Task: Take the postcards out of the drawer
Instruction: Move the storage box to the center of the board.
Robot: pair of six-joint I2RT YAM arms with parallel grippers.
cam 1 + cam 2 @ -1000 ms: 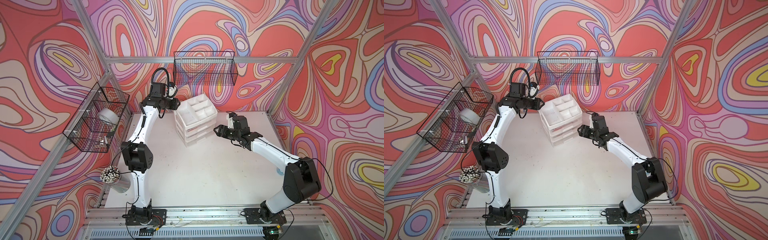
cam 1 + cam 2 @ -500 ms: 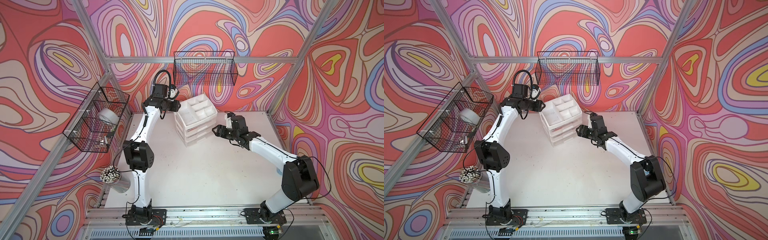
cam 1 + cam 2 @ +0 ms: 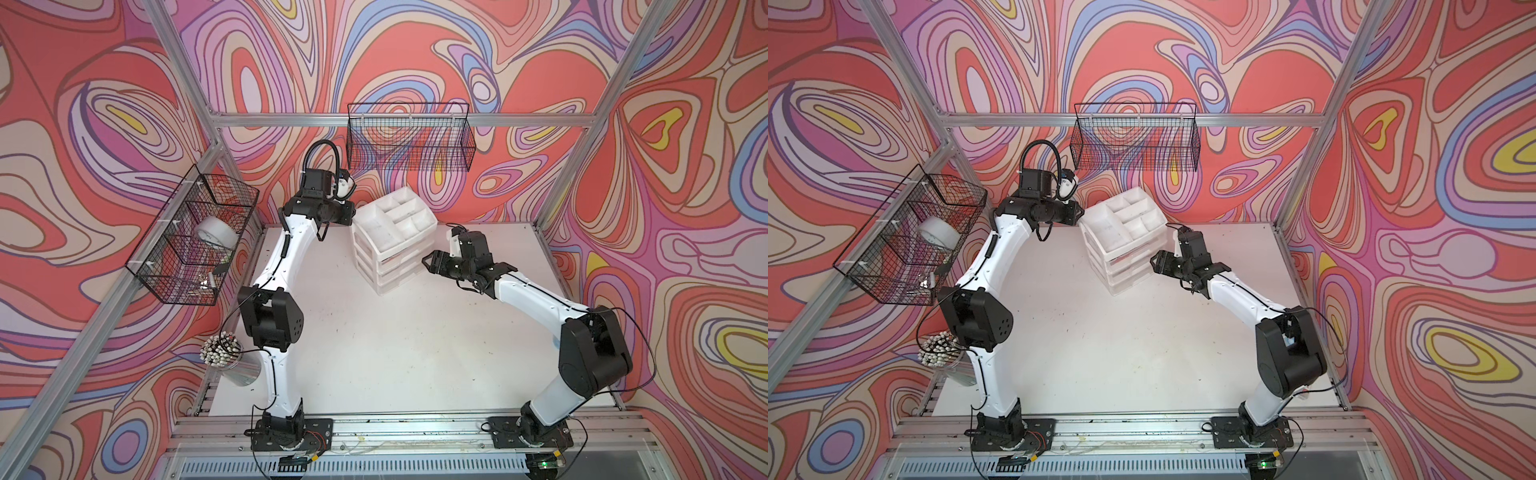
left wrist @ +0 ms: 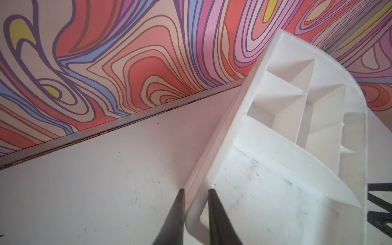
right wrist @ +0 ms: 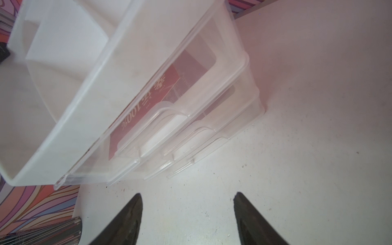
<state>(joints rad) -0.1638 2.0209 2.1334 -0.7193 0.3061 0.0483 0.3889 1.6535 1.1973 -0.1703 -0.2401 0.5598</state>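
Note:
The white organizer stands at a slant at the back and its drawer fronts (image 3: 406,267) are crooked to my right gripper, so its corner (image 3: 357,216) should be pulled forward by my left gripper to set it straight.
The white organizer (image 3: 392,224) (image 3: 1121,226) stands at the back of the table, seen in both top views. My left gripper (image 4: 196,191) (image 3: 352,212) is shut on the wall at a corner of its compartmented top (image 4: 275,191). Red postcards (image 5: 148,101) with white print lie inside the top clear drawer (image 5: 212,70), visible through its plastic in the right wrist view. That drawer's handle (image 5: 161,127) faces my right gripper (image 5: 187,195) (image 3: 428,262), which hangs open a short way in front of the drawer fronts, touching nothing.
A black wire basket (image 3: 409,137) hangs on the back wall. Another wire basket (image 3: 195,241) holding a tape roll is on the left frame. A cup of pens (image 3: 220,353) stands at the table's left edge. Bare white tabletop (image 3: 395,340) lies in front.
My left gripper has moved onto the organizer's corner and closed on its wall. The right arm has crept slightly toward the drawer fronts, jaws unchanged.

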